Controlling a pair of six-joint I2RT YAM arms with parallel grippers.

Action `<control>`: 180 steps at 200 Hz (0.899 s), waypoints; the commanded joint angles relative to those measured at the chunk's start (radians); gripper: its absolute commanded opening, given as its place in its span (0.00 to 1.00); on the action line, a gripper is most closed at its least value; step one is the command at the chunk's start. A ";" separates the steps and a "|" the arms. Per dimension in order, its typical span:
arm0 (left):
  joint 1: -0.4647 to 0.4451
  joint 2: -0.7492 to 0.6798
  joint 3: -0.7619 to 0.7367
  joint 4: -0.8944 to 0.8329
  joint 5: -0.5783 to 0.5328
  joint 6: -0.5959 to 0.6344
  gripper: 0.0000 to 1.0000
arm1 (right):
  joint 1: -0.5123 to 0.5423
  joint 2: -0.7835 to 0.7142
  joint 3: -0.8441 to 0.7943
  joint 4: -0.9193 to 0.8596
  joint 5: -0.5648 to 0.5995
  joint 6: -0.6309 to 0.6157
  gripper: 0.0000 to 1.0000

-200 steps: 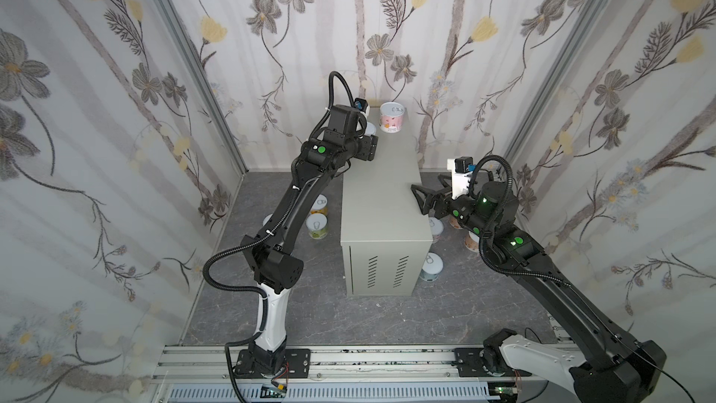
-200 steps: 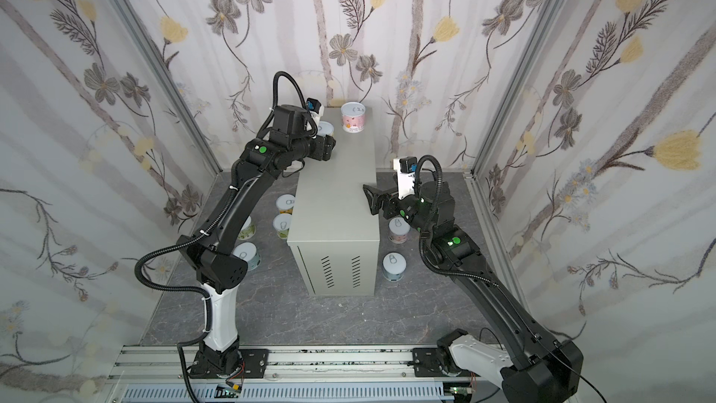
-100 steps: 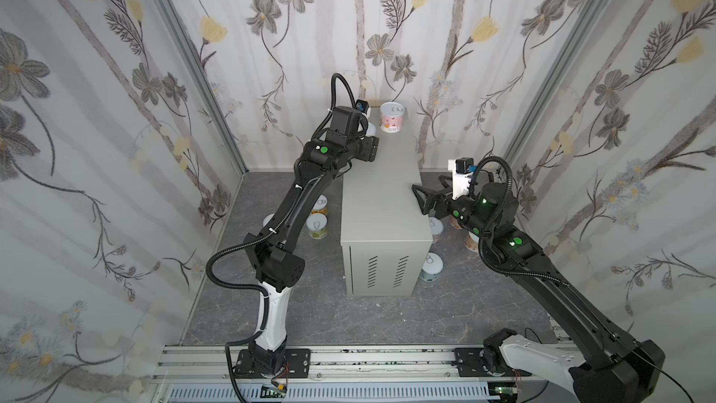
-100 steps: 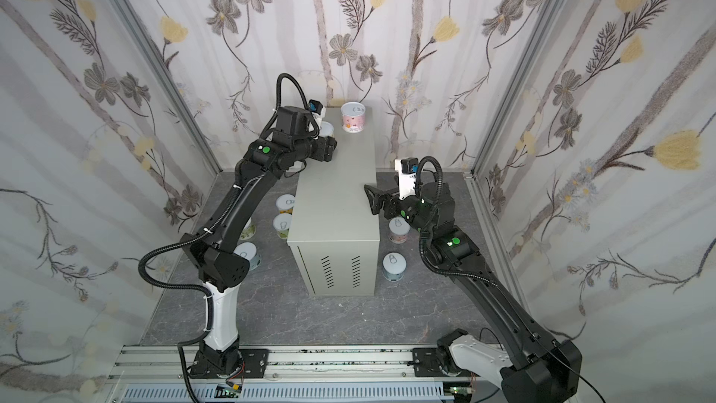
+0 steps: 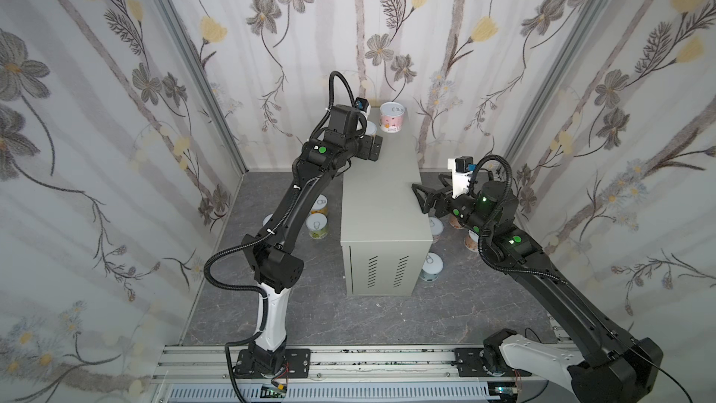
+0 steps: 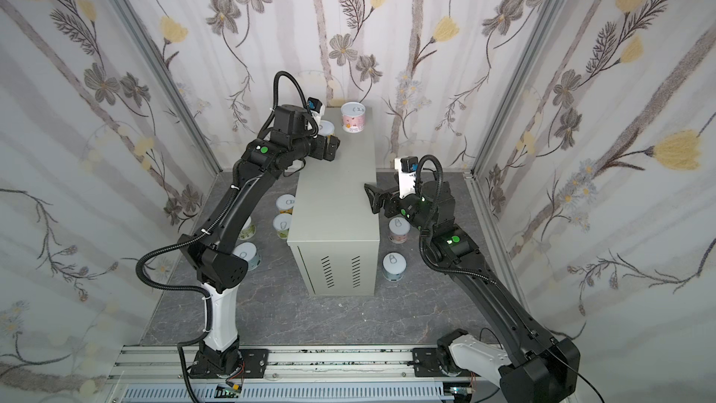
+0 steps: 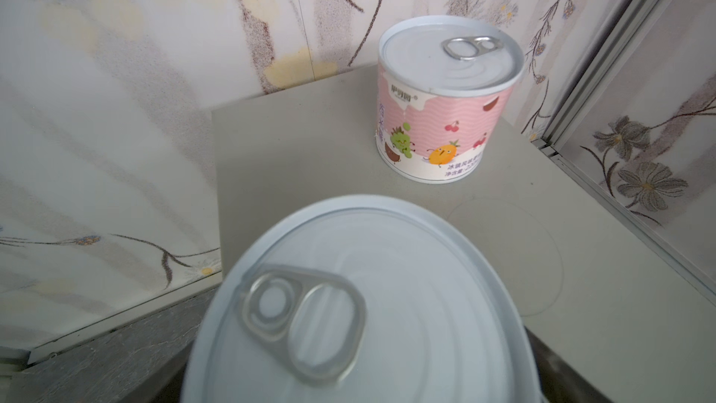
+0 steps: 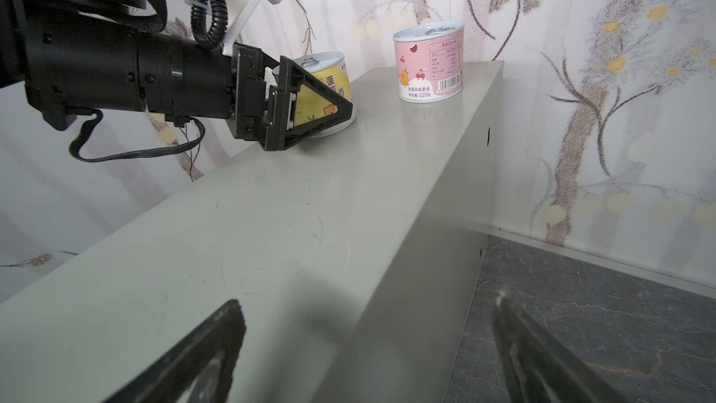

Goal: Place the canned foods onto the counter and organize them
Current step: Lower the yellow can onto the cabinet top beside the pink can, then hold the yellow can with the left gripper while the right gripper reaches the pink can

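The yellow can [image 6: 326, 127] is standing nearer to my base than the pink can. My left gripper should grip the yellow can from the side near my base and slide it outward into line [image 7: 317, 138].
The counter [image 5: 381, 203] [image 6: 333, 203] [image 7: 302, 149] [image 8: 271, 226] carries two upright cans at its far end. A pink can [image 5: 392, 117] [image 6: 353, 118] [image 7: 445, 102] [image 8: 429, 62] stands at the back right. A yellow can [image 5: 370, 127] [image 6: 326, 128] [image 8: 329, 75] stands left of it, its lid [image 7: 368, 304] filling the left wrist view. My left gripper [image 5: 370, 137] [image 6: 329, 141] [image 8: 333, 87] is open, with the yellow can between its spread fingers. My right gripper [image 5: 420, 199] [image 6: 372, 198] [image 8: 366, 304] hangs open and empty over the counter's right edge.
Several more cans stand on the dark floor. Left of the counter are an orange one [image 6: 286, 203], a green one [image 6: 283, 225] and a light blue one [image 6: 247, 255]. Right of it are a pink one [image 6: 399, 228] and a light blue one [image 6: 394, 265]. Floral walls close in on three sides.
The left gripper's jaws have spread apart around the yellow can, which now stands on the counter. The right arm has barely moved.
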State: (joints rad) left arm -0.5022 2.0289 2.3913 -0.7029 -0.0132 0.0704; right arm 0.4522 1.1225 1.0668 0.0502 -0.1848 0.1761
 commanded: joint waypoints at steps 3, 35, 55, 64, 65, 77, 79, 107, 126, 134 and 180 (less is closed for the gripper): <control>0.001 -0.071 -0.081 0.046 0.019 0.025 1.00 | 0.002 0.003 0.007 0.022 -0.025 -0.017 1.00; 0.000 -0.182 -0.232 0.099 0.020 0.027 1.00 | 0.001 0.010 0.016 0.023 -0.033 -0.030 1.00; 0.001 -0.271 -0.366 0.174 0.016 0.031 1.00 | 0.000 0.017 0.033 0.021 -0.043 -0.062 1.00; 0.001 -0.316 -0.444 0.228 0.013 0.032 1.00 | 0.000 0.021 0.048 0.005 -0.061 -0.101 1.00; 0.001 -0.322 -0.453 0.235 0.011 0.031 1.00 | 0.000 0.021 0.050 0.003 -0.064 -0.105 1.00; 0.001 -0.384 -0.569 0.334 -0.007 0.019 1.00 | 0.001 0.017 0.056 -0.001 -0.083 -0.146 1.00; 0.001 -0.392 -0.586 0.350 -0.009 0.019 1.00 | 0.000 0.015 0.055 0.001 -0.085 -0.149 1.00; 0.001 -0.472 -0.767 0.511 -0.035 0.019 0.98 | -0.009 0.019 0.071 0.029 -0.095 -0.189 1.00; 0.002 -0.490 -0.818 0.585 -0.053 0.022 0.92 | -0.017 0.056 0.112 0.036 -0.102 -0.199 1.00; 0.002 -0.492 -0.832 0.612 -0.056 0.021 0.90 | -0.021 0.076 0.133 0.040 -0.108 -0.201 1.00; 0.002 -0.524 -0.929 0.768 -0.051 0.014 0.85 | -0.050 0.160 0.195 0.152 -0.129 -0.194 0.99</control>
State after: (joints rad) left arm -0.5022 1.5208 1.4937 -0.0830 -0.0525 0.0788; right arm 0.4099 1.2568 1.2472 0.0872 -0.2935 -0.0013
